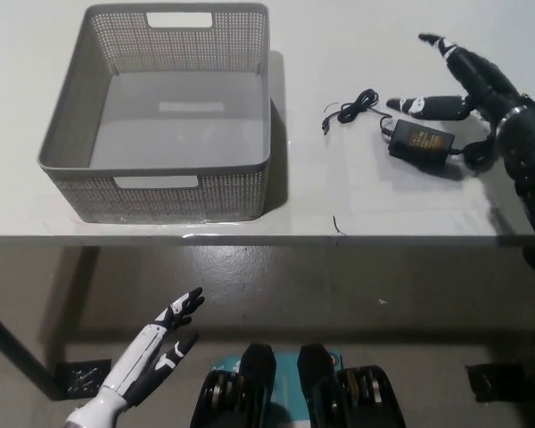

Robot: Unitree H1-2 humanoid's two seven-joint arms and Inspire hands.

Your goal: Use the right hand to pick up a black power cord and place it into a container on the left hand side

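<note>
My gripper will lift the adapter brick [421, 144], and the thin lead will hang below it, still bundled, because the lead is wound in a compact bundle [359, 104].
A black power cord lies on the white table [383, 205] right of the basket: a rectangular adapter brick [418, 141] with an orange label, and a thin coiled lead [349, 110] running off to its left. My black right hand [468, 85] hovers open just above and behind the brick, fingers spread, one finger reaching toward the brick's far edge. It holds nothing. The grey perforated basket [76, 134] stands empty on the table's left half. My white left hand [152, 355] rests open below the table edge at lower left.
The table's front edge [250, 237] runs across the middle of the picture, with dark floor below it. A short dark scrap [336, 224] lies near that edge. Bare tabletop separates the basket from the cord.
</note>
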